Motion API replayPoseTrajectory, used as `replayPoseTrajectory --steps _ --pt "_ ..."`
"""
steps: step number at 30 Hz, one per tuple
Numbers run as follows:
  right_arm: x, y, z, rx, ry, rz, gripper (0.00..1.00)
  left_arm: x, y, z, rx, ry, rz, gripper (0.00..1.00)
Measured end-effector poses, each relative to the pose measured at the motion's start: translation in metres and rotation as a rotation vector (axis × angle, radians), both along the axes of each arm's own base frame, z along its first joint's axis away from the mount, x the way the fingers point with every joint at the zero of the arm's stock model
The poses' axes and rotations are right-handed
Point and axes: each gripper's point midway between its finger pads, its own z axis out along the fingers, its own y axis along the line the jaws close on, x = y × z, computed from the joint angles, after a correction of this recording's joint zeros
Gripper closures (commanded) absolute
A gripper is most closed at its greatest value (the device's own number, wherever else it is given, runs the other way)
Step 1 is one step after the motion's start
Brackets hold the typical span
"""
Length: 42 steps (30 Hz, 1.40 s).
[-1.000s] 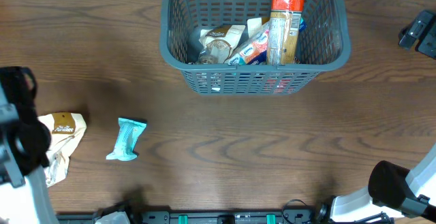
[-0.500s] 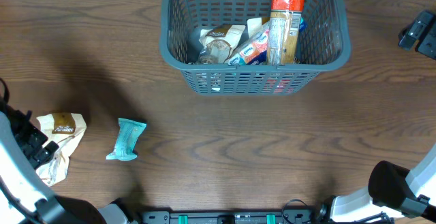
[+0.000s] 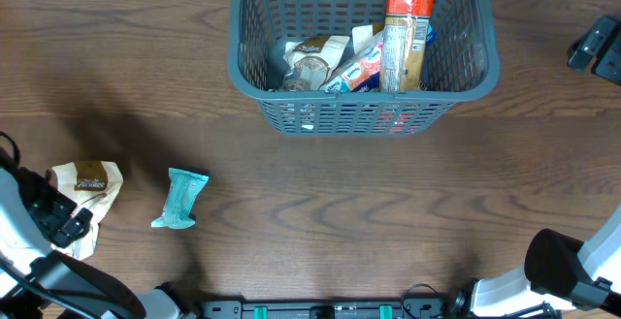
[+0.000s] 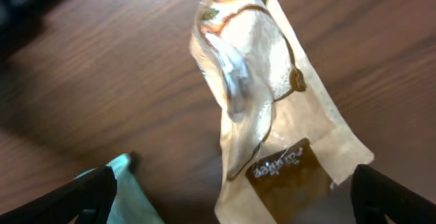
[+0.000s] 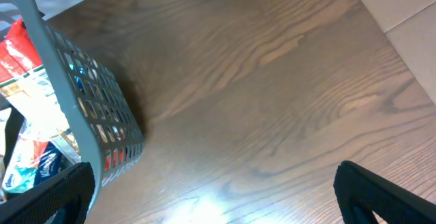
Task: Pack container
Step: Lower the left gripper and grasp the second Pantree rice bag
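Observation:
Next, I lower my left gripper and grab the raised clear fold (image 4: 236,84) before lifting, because its open fingers reach past the middle of the tan packet toward its brown label (image 3: 91,175).
The container (image 3: 359,106), a dark grey slotted basket, stands at the table's far middle with several snack packets inside, a tall orange one (image 3: 408,33) upright. A tan packet with a brown label (image 3: 89,188) and a teal packet (image 3: 180,199) lie on the table at the near left. My left gripper (image 4: 235,207) hovers open over the tan packet (image 4: 272,122), its fingers to either side and nothing between them. The teal packet (image 4: 129,190) shows by its left finger. My right gripper (image 5: 214,203) hangs open over bare wood, right of the container (image 5: 75,108).
The left arm (image 3: 44,232) fills the near left corner. The right arm's base (image 3: 572,271) sits at the near right, and its gripper (image 3: 597,47) is at the far right edge. Brown wood lies between the packets and the basket.
The left arm has lowered its gripper, covering more of the tan packet. The packets, the basket and the right arm have not moved.

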Motion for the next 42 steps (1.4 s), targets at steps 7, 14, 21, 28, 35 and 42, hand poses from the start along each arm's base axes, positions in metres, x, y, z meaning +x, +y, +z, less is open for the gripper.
replayPoseTrajectory --steps 7,14,21,28,35,42 --pt "0.000 0.000 0.000 0.000 0.001 0.000 0.01 -0.013 -0.001 -0.036 0.016 0.052 -0.012 0.01" --pt "0.000 0.000 0.000 0.001 0.001 0.000 0.01 -0.004 0.019 -0.043 0.112 0.026 -0.052 0.01" --pt "0.000 0.000 0.000 0.000 0.000 0.000 0.01 0.022 0.036 -0.039 0.180 -0.083 -0.097 0.01" --pt "0.000 0.000 0.000 0.000 0.001 0.000 0.01 0.043 0.025 -0.043 0.097 -0.199 -0.017 0.01" --pt "0.000 0.000 0.000 0.000 0.001 0.000 0.01 0.037 0.008 -0.047 0.004 -0.195 0.153 0.01" --pt "0.000 0.000 0.000 0.001 0.001 0.000 0.01 0.028 0.007 -0.049 0.009 -0.156 0.234 0.01"
